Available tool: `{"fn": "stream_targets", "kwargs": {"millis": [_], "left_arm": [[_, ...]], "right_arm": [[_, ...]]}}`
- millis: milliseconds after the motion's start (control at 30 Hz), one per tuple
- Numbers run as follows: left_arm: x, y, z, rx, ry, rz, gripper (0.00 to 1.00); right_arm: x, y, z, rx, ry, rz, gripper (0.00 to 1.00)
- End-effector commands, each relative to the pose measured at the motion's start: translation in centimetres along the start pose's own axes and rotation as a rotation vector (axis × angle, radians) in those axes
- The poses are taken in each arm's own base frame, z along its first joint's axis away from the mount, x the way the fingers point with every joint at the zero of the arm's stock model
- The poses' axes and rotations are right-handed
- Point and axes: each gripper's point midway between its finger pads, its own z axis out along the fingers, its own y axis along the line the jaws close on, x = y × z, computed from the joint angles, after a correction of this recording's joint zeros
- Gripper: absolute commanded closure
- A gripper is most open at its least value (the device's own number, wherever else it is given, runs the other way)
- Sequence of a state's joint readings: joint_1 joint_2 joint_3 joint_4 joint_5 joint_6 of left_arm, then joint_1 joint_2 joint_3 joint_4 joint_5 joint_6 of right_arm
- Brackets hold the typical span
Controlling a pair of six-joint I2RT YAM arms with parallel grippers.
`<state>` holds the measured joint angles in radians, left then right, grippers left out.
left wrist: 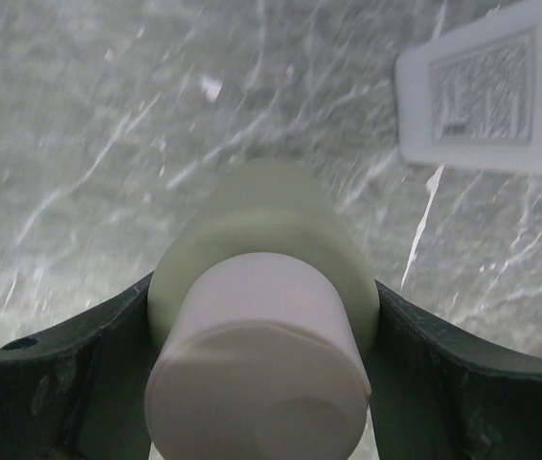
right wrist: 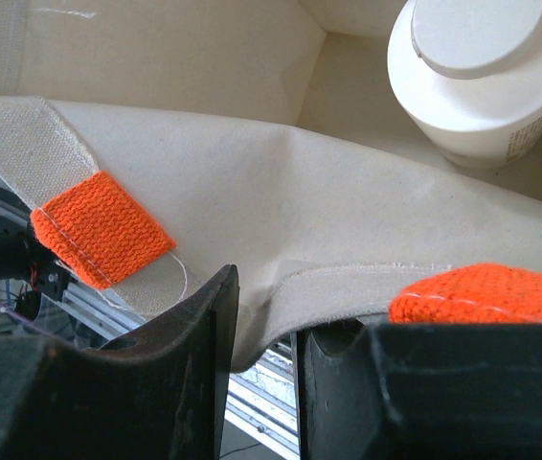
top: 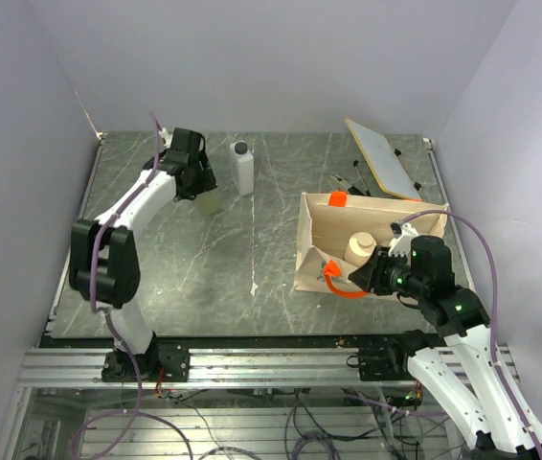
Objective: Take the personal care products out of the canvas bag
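My left gripper is holding the olive-green bottle upright, and the tabletop (top: 224, 193) beside the white bottle is clear. The gripper should move there next until the olive-green bottle's base rests, then let go.
My left gripper (top: 201, 192) (left wrist: 262, 292) is shut on a pale olive-green cylinder bottle (top: 210, 201) (left wrist: 271, 216) with a beige cap, held upright at the table's far left. A white rectangular bottle (top: 243, 169) (left wrist: 486, 91) with a black cap stands just to its right. The canvas bag (top: 321, 222) (right wrist: 252, 182) stands open at the right. A cream round labelled bottle (top: 360, 247) (right wrist: 477, 86) sits inside it. My right gripper (top: 363, 274) (right wrist: 263, 321) is shut on the bag's near rim, between the orange handle ends (right wrist: 99, 225). Any other bottles are hidden.
A flat tan board (top: 378, 155) leans at the back right behind the bag, with small dark items (top: 348, 180) on the table beside it. An orange tab (top: 337, 198) marks the bag's far rim. Walls close in left, back and right.
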<state>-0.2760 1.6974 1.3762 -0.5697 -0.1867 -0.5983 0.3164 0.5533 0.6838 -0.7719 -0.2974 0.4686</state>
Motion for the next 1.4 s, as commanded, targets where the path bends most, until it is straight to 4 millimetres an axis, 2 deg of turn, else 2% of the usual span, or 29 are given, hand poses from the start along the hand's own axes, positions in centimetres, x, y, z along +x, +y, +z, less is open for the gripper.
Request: {"fn": "stream_targets", "kwargs": {"millis": [0, 167, 267, 333, 600, 800, 900, 933, 1000, 1100, 1233, 1367], "left_arm": [[-7.7, -4.9, 0.4, 0.138, -0.217, 0.043, 0.93], [-9.9, -6.2, 2.6, 0.107, -0.272, 0.1, 0.93], [-9.6, -6.4, 3.8, 0.049, -0.255, 0.133, 0.93], [-8.8, -7.4, 4.6, 0.07, -0.23, 0.153, 0.91], [-7.9, -7.5, 6.1, 0.03, -0.211, 0.173, 0.76], [-6.8, -7.3, 7.0, 0.022, -0.162, 0.197, 0.58], [-6.5, -7.3, 7.3, 0.022, -0.139, 0.191, 0.19], [-6.5, -7.3, 7.3, 0.018, -0.136, 0.191, 0.14], [-6.5, -7.2, 7.2, 0.008, -0.129, 0.179, 0.06], [-6.5, -7.6, 6.1, 0.035, -0.117, 0.157, 0.02], [-6.8, -8.6, 3.1, 0.124, -0.128, 0.122, 0.01], [-6.4, -9.6, -0.6, 0.23, -0.117, 0.085, 0.0]], "right_arm": [[0.1, -0.4, 0.2, 0.014, -0.005, -0.015, 0.72], [0.0, -0.4, -0.1, 0.022, -0.016, -0.01, 0.72], [0.0, -0.6, -0.1, 0.027, -0.021, -0.005, 0.72], [-0.1, -0.6, -0.1, 0.028, -0.027, -0.004, 0.72], [-0.1, -0.8, -0.1, 0.039, -0.031, 0.001, 0.72], [-0.1, -0.9, -0.4, 0.05, -0.038, 0.009, 0.72], [-0.4, -0.9, -0.5, 0.057, -0.048, 0.011, 0.72], [-0.4, -0.9, -0.5, 0.057, -0.048, 0.011, 0.72], [-0.3, -0.8, -0.4, 0.049, -0.044, 0.014, 0.72], [-0.2, -0.7, -0.4, 0.049, -0.028, 0.012, 0.72], [-0.5, -0.6, -0.4, 0.053, -0.019, 0.02, 0.72], [-0.2, -1.8, -1.1, 0.144, 0.013, 0.043, 0.71]]}}
